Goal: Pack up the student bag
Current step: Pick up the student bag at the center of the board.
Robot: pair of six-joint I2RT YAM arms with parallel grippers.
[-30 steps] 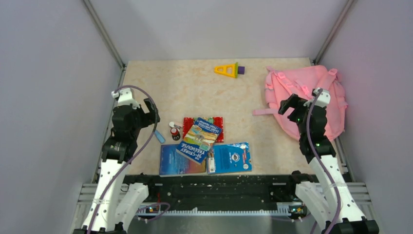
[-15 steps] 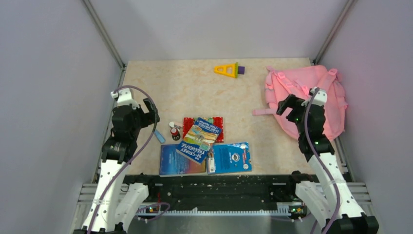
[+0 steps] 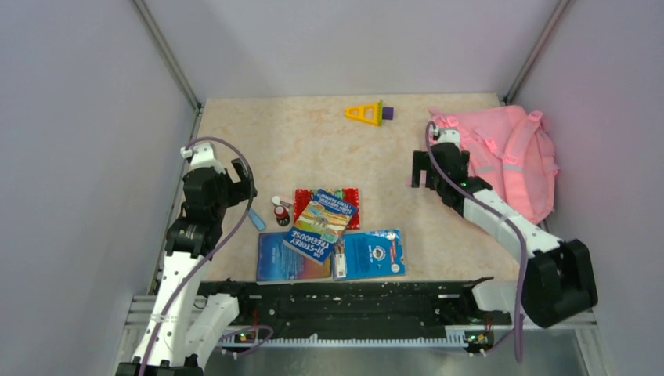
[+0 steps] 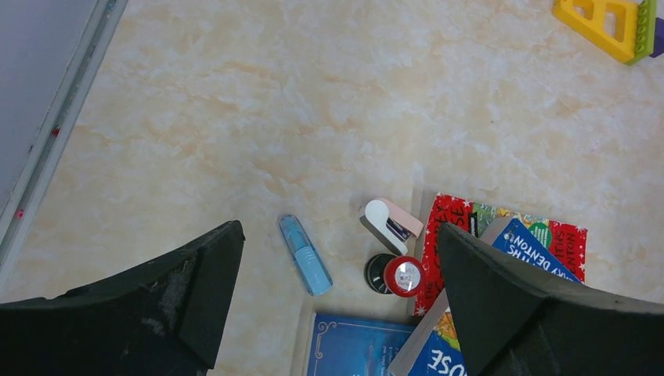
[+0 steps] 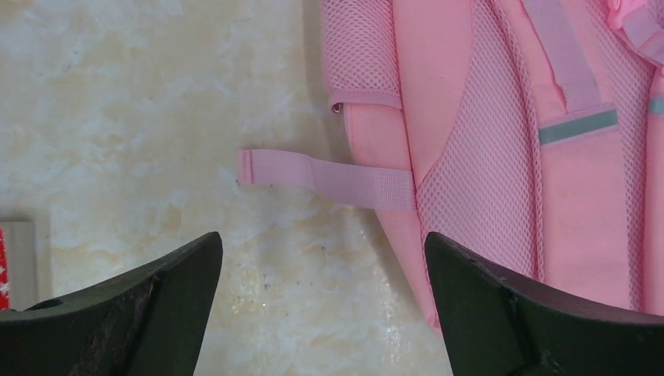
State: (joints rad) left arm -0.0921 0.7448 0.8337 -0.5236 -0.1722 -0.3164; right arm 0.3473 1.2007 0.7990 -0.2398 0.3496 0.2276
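Note:
The loose pink strap is sticking out free next to the student bag's edge, so my open right gripper should keep going down toward the strap until it closes there.
The student bag, soft and pink, lies strap side up at the far right of the table. In the right wrist view its mesh back panel fills the upper right, and a loose pink strap trails left onto the table. My right gripper hovers open at the bag's left edge; the right gripper has bare table and the bag's rim between its jaws, below the strap. My left gripper is open and empty at the left, and the left gripper hangs above a blue pen-like tube.
A pile of books lies at front centre, with a red book lowest. A small white and pink stapler and a red-capped stamp sit left of it. A yellow and purple toy lies at the back. Walls close both sides.
My right arm has stretched forward and left, carrying its gripper from over the bag's lower middle to the bag's left edge by the strap. The left arm has barely moved.

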